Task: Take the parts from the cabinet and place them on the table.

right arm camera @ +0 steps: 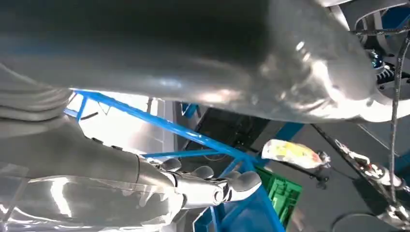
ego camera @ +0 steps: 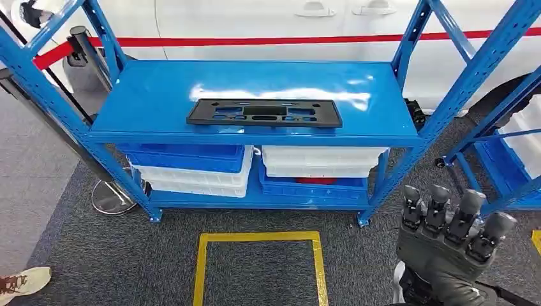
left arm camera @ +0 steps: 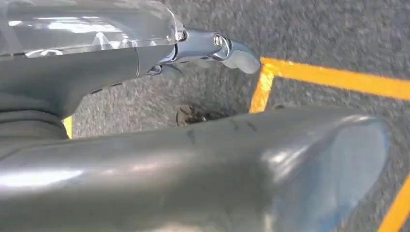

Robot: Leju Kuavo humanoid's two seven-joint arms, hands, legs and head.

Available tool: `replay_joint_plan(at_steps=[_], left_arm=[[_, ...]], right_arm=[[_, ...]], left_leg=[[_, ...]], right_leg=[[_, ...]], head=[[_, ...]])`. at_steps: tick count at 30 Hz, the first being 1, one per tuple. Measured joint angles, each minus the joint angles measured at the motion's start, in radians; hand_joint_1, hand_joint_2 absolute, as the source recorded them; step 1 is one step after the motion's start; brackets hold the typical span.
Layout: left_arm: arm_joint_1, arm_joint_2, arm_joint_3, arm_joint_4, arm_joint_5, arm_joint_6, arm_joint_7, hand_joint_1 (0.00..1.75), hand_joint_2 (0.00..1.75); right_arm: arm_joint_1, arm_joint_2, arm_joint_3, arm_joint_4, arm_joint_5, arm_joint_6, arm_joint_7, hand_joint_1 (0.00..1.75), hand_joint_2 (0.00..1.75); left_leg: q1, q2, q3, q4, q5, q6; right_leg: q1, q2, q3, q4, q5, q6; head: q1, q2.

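Observation:
The black plastic part (ego camera: 265, 111) will come away by itself and leave the shelf empty when I lift it, because blue shelf can be seen through the cut-outs (ego camera: 228, 110).
A flat black plastic part (ego camera: 264, 113) with cut-outs lies on the top shelf of the blue cabinet rack (ego camera: 147, 95), a little right of its middle. My right hand (ego camera: 450, 239) is raised at the lower right of the head view, in front of the rack's right leg. Its fingers point up and are apart, and it holds nothing. It sits well below and to the right of the part. In the right wrist view, the right hand (right arm camera: 159, 176) has its fingers stretched out and empty. My left hand (left arm camera: 217, 169) hangs over the grey carpet, thumb and fingers apart, with nothing in it.
Blue and white bins (ego camera: 191, 167) and a white bin (ego camera: 322, 160) are stacked on the lower shelf. A yellow taped square (ego camera: 258, 237) marks the carpet before the rack. A second blue rack (ego camera: 510, 140) stands at the right. A stanchion base (ego camera: 111, 196) and a person's shoe (ego camera: 22, 280) are at the left.

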Motion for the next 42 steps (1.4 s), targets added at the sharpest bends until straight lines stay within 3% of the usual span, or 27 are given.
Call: replay_joint_plan(at_steps=[1, 5, 6, 8, 9, 10, 12, 14, 15, 18, 19, 20, 21, 22, 24, 25, 26, 27, 29, 31, 32, 36, 37, 39, 40, 41, 42], left_arm=[[-0.001, 0.000, 0.000, 0.000, -0.001, 0.000, 0.000, 0.00, 0.00], [0.001, -0.001, 0.002, 0.000, 0.000, 0.000, 0.000, 0.00, 0.00], [0.000, -0.001, 0.002, 0.000, 0.000, 0.000, 0.000, 0.00, 0.00], [-0.002, -0.001, 0.006, 0.000, 0.000, 0.000, 0.000, 0.00, 0.00], [-0.001, -0.001, 0.007, 0.000, 0.000, 0.000, 0.000, 0.00, 0.00], [-0.001, 0.000, 0.008, 0.000, 0.000, 0.000, 0.000, 0.00, 0.00], [0.000, -0.001, 0.008, 0.000, 0.000, 0.000, 0.001, 0.00, 0.00], [0.000, -0.002, 0.009, 0.000, 0.000, 0.000, 0.001, 0.00, 0.00], [0.000, -0.008, 0.009, 0.002, 0.000, 0.000, 0.001, 0.00, 0.00], [-0.003, -0.007, 0.012, 0.002, 0.000, 0.000, 0.000, 0.00, 0.00], [-0.005, -0.006, 0.013, 0.002, -0.001, 0.000, 0.000, 0.00, 0.00], [-0.005, -0.005, 0.014, 0.002, -0.002, 0.000, 0.000, 0.00, 0.00], [-0.005, -0.005, 0.015, 0.002, -0.003, -0.002, -0.002, 0.00, 0.00], [-0.006, -0.005, 0.015, 0.002, -0.004, -0.003, -0.002, 0.00, 0.00], [-0.005, -0.005, 0.016, 0.002, -0.008, -0.005, -0.002, 0.00, 0.00], [-0.002, -0.005, 0.016, 0.002, -0.009, -0.005, -0.002, 0.00, 0.00], [0.000, -0.005, 0.016, 0.002, -0.011, -0.006, -0.002, 0.00, 0.00], [0.000, -0.004, 0.016, 0.002, -0.013, -0.006, -0.003, 0.00, 0.00], [-0.001, -0.001, 0.016, 0.002, -0.016, -0.008, -0.005, 0.00, 0.00], [-0.001, -0.001, 0.016, 0.003, -0.023, -0.011, -0.006, 0.00, 0.00], [-0.005, -0.001, 0.016, 0.003, -0.024, -0.011, -0.008, 0.00, 0.00], [-0.001, -0.001, 0.016, 0.003, -0.025, -0.012, -0.011, 0.00, 0.00], [-0.002, 0.000, 0.016, 0.003, -0.025, -0.011, -0.011, 0.00, 0.00], [-0.005, 0.000, 0.016, 0.003, -0.025, -0.012, -0.011, 0.00, 0.00], [-0.005, 0.000, 0.016, 0.003, -0.025, -0.012, -0.011, 0.00, 0.00], [-0.005, 0.000, 0.016, 0.003, -0.026, -0.012, -0.011, 0.00, 0.00], [-0.003, 0.000, 0.016, 0.003, -0.026, -0.012, -0.011, 0.00, 0.00]], right_arm=[[0.001, 0.000, 0.002, 0.002, 0.000, -0.003, 0.000, 0.00, 0.00], [0.002, 0.000, 0.016, 0.011, 0.007, -0.020, 0.000, 0.00, 0.00], [0.002, -0.001, 0.019, 0.012, 0.008, -0.023, 0.000, 0.00, 0.00], [0.006, -0.003, 0.024, 0.016, 0.010, -0.028, 0.000, 0.00, 0.00], [0.009, -0.004, 0.026, 0.019, 0.010, -0.030, 0.000, 0.00, 0.00], [0.012, -0.005, 0.027, 0.022, 0.010, -0.033, 0.000, 0.00, 0.00], [0.012, -0.006, 0.034, 0.027, 0.010, -0.037, 0.000, 0.00, 0.00], [0.011, -0.008, 0.040, 0.029, 0.010, -0.040, 0.000, 0.00, 0.00], [0.011, -0.009, 0.041, 0.030, 0.010, -0.042, 0.000, 0.00, 0.00], [0.008, -0.011, 0.056, 0.034, 0.015, -0.058, 0.000, 0.00, 0.00], [0.008, -0.013, 0.062, 0.034, 0.016, -0.063, 0.000, 0.00, 0.00], [0.009, -0.014, 0.069, 0.034, 0.016, -0.069, 0.000, 0.00, 0.00], [0.008, -0.016, 0.076, 0.035, 0.017, -0.076, 0.000, 0.00, 0.00], [0.007, -0.017, 0.085, 0.035, 0.018, -0.082, 0.000, 0.00, 0.00], [0.009, -0.021, 0.097, 0.039, 0.023, -0.093, 0.000, 0.00, 0.00], [0.009, -0.023, 0.102, 0.041, 0.024, -0.095, 0.000, 0.00, 0.00], [0.010, -0.026, 0.108, 0.043, 0.025, -0.098, 0.000, 0.00, 0.00], [0.010, -0.029, 0.113, 0.045, 0.026, -0.103, 0.000, 0.00, 0.00], [0.010, -0.033, 0.122, 0.047, 0.028, -0.115, 0.000, 0.00, 0.00], [0.008, -0.038, 0.132, 0.049, 0.036, -0.135, 0.000, 0.00, 0.00], [0.007, -0.042, 0.138, 0.048, 0.039, -0.147, 0.000, 0.00, 0.00], [0.005, -0.054, 0.148, 0.047, 0.043, -0.160, -0.001, 0.00, 0.00], [0.003, -0.056, 0.149, 0.046, 0.043, -0.161, -0.001, 0.00, 0.00], [0.004, -0.064, 0.150, 0.047, 0.043, -0.162, -0.001, 0.00, 0.00], [0.005, -0.066, 0.150, 0.047, 0.042, -0.163, -0.001, 0.00, 0.00], [0.005, -0.069, 0.150, 0.047, 0.040, -0.163, -0.001, 0.00, 0.00], [0.005, -0.071, 0.150, 0.047, 0.035, -0.164, -0.001, 0.00, 0.00]], left_leg=[[0.001, -0.002, -0.001, 0.005, 0.002, 0.012], [0.003, -0.003, 0.006, -0.006, 0.003, 0.037], [0.003, -0.003, 0.008, -0.007, 0.001, 0.043], [0.000, -0.003, 0.009, -0.006, -0.002, 0.049], [-0.002, -0.003, 0.010, -0.005, -0.005, 0.051], [-0.004, -0.004, 0.013, -0.005, -0.008, 0.051], [-0.008, -0.007, 0.026, -0.005, -0.016, 0.050], [-0.012, -0.010, 0.045, -0.006, -0.028, 0.048], [-0.014, -0.009, 0.047, -0.009, -0.033, 0.043], [-0.007, -0.008, 0.047, -0.014, -0.040, 0.027], [-0.009, -0.007, 0.056, -0.019, -0.042, 0.021], [-0.009, -0.006, 0.060, -0.012, -0.050, 0.017], [-0.009, -0.005, 0.051, 0.018, -0.060, 0.010], [-0.007, -0.005, 0.015, 0.084, -0.091, 0.006], [0.000, -0.005, -0.084, 0.248, -0.150, -0.004], [0.002, -0.005, -0.121, 0.297, -0.152, -0.009], [0.004, -0.004, -0.132, 0.293, -0.127, -0.012], [0.006, -0.004, -0.121, 0.243, -0.077, -0.015], [0.011, -0.002, -0.055, 0.069, 0.040, -0.017], [0.004, -0.001, -0.021, 0.011, 0.023, -0.009], [0.005, -0.002, -0.026, 0.017, 0.016, 0.008], [0.007, -0.004, -0.013, 0.005, 0.008, 0.031], [0.007, -0.003, -0.008, 0.004, 0.004, 0.038], [0.006, -0.004, -0.001, 0.003, -0.005, 0.044], [0.005, -0.004, 0.005, 0.003, -0.011, 0.044], [0.005, -0.006, 0.014, 0.003, -0.018, 0.043], [0.005, -0.007, 0.026, 0.003, -0.027, 0.042]], right_leg=[[0.000, 0.000, -0.002, -0.001, 0.001, 0.003], [-0.006, 0.001, 0.001, 0.011, -0.012, 0.024], [-0.005, 0.002, -0.021, 0.054, -0.038, 0.028], [-0.008, 0.003, -0.107, 0.211, -0.109, 0.034], [-0.008, 0.003, -0.154, 0.288, -0.131, 0.034], [-0.008, 0.003, -0.179, 0.319, -0.124, 0.033], [-0.007, 0.003, -0.156, 0.240, -0.046, 0.024], [0.003, 0.005, -0.076, 0.057, 0.061, 0.000], [0.008, 0.006, -0.059, 0.033, 0.041, -0.010], [0.015, 0.009, -0.054, 0.010, 0.035, -0.016], [0.014, 0.011, -0.049, 0.001, 0.034, -0.018], [-0.001, 0.007, -0.030, -0.018, 0.038, -0.019], [0.000, 0.007, -0.018, -0.025, 0.036, -0.023], [0.000, 0.004, -0.012, -0.026, 0.031, -0.029], [0.000, 0.003, -0.004, -0.024, 0.019, -0.030], [0.000, 0.003, 0.001, -0.023, 0.013, -0.029], [-0.001, 0.005, 0.008, -0.021, 0.006, -0.028], [-0.003, 0.007, 0.017, -0.018, -0.002, -0.025], [-0.005, 0.007, 0.042, -0.012, -0.024, -0.016], [0.001, 0.009, 0.044, -0.001, -0.041, -0.002], [0.000, 0.008, 0.042, -0.004, -0.042, 0.001], [-0.005, 0.008, 0.044, 0.016, -0.063, 0.022], [-0.005, 0.007, 0.016, 0.068, -0.085, 0.026], [-0.008, 0.007, -0.090, 0.241, -0.144, 0.032], [-0.008, 0.007, -0.134, 0.299, -0.151, 0.033], [-0.009, 0.007, -0.157, 0.315, -0.132, 0.033], [-0.009, 0.007, -0.158, 0.281, -0.084, 0.030]], head=[[0.002, 0.000], [0.004, 0.000], [0.004, 0.000], [0.005, 0.000], [0.005, 0.000], [0.005, 0.000], [0.005, 0.000], [0.005, 0.000], [0.002, 0.000], [0.006, 0.000], [0.006, 0.000], [0.006, 0.000], [0.004, 0.000], [0.003, 0.000], [0.004, 0.000], [0.003, 0.000], [0.003, 0.000], [0.003, 0.000], [0.003, 0.000], [0.001, 0.000], [0.004, 0.000], [0.006, 0.000], [0.006, 0.000], [0.006, 0.000], [0.006, 0.000], [0.006, 0.000], [0.006, 0.000]])
